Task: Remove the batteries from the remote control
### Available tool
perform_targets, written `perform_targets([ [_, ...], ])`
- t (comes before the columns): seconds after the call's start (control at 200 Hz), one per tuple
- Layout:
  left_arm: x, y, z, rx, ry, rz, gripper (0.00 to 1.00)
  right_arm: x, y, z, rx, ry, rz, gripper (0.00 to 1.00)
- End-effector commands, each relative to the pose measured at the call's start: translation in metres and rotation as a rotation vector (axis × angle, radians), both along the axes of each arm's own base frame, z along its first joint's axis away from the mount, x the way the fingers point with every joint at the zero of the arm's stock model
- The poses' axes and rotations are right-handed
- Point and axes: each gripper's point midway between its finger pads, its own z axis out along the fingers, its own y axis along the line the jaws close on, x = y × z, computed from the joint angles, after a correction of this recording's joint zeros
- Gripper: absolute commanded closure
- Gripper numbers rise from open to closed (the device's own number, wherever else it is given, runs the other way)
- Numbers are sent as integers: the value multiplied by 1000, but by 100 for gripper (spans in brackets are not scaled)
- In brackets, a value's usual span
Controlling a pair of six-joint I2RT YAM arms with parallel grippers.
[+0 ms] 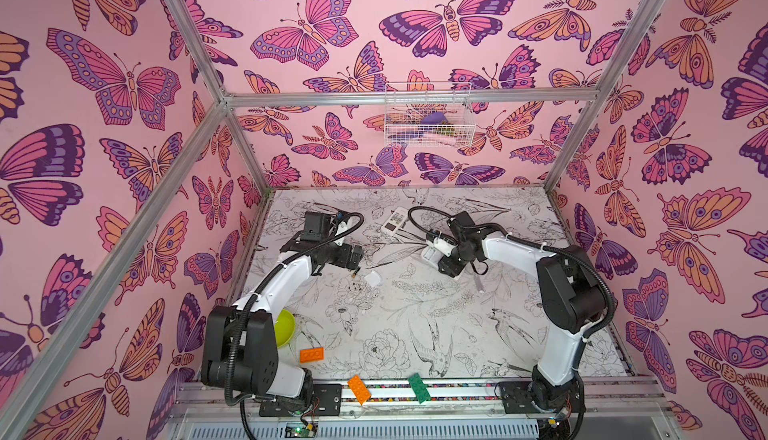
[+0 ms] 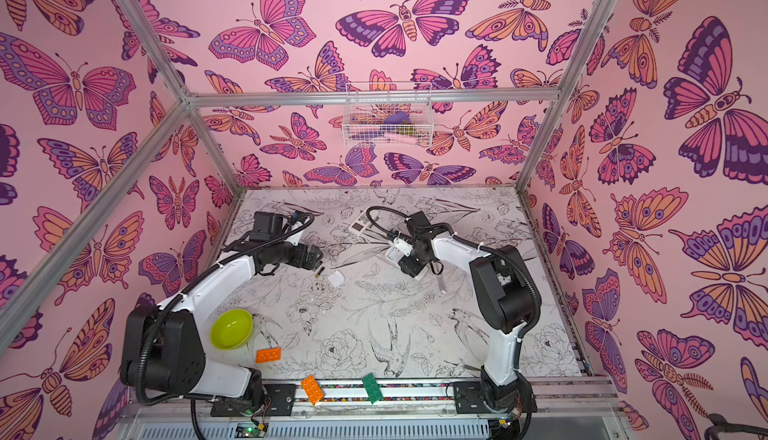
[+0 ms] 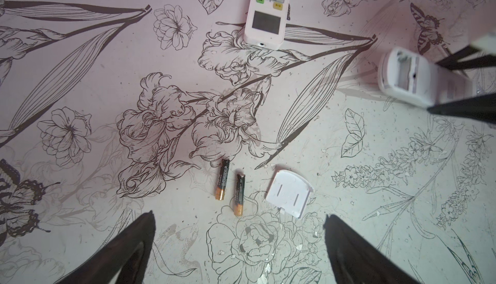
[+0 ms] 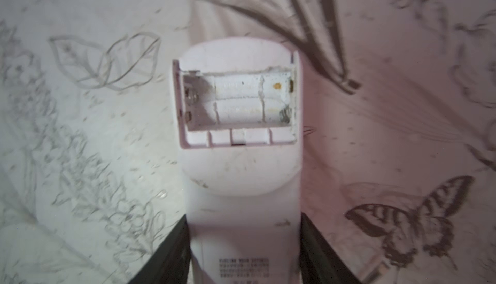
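Note:
Both batteries are out of the remote's compartment (image 4: 238, 100), so my right gripper should keep moving the remote to the clear mat (image 4: 444, 134) farther outward and let go of it flat there.
My right gripper (image 4: 244, 226) is shut on the white remote control (image 4: 241, 183), one finger pressed against each long side. The remote lies back up, and its battery compartment (image 4: 239, 102) is uncovered with no cells inside. Two batteries (image 3: 222, 179) (image 3: 239, 194), black with copper ends, lie side by side on the mat, with the loose white compartment cover (image 3: 291, 192) beside them. My left gripper (image 3: 239, 215) hangs open just above them, holding nothing. In both top views the left gripper (image 1: 354, 265) is left of the cover (image 1: 372, 279), and the held remote (image 1: 429, 254) is right of centre.
A second white remote (image 3: 268, 11) lies face up farther back. A thin grey tool (image 1: 480, 282) lies near the right arm. A green bowl (image 2: 231, 329), an orange brick (image 2: 268, 354), another orange brick (image 2: 311, 390) and a green brick (image 2: 372, 388) sit near the front. A wire basket (image 1: 428, 115) hangs on the back wall.

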Motion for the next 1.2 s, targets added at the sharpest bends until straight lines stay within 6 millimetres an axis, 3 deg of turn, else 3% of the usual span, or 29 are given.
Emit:
perform_targets([
  [0.0,-4,-1,0,-7,0,-20,0,39,-1,12,53,-54,-188,55],
  [0.145,-5,-1,-1,-5,1,-30,0,80,-15,9,46,-61,-382,55],
  [0.265,-7,-5,-1,-21,4,-57,0,100,-25,-5,19,-23,-480,55],
  [0.471,-4,-18,2,5,-7,-111,0,111,-35,-21,-2,46,-553,54],
  [0.686,6,-56,5,128,-45,-247,0,112,-34,-27,5,61,-564,36],
  [0.796,20,-73,7,137,-59,-279,0,110,-35,-13,6,32,-538,30],
  [0.946,48,-84,-3,109,-20,-218,0,102,-46,24,17,-31,-527,23],
  [1.102,75,-93,-23,84,34,-162,0,76,-56,62,89,-90,-550,20],
  [1.197,90,-95,-36,100,74,-131,0,48,-64,77,123,-100,-566,19],
])
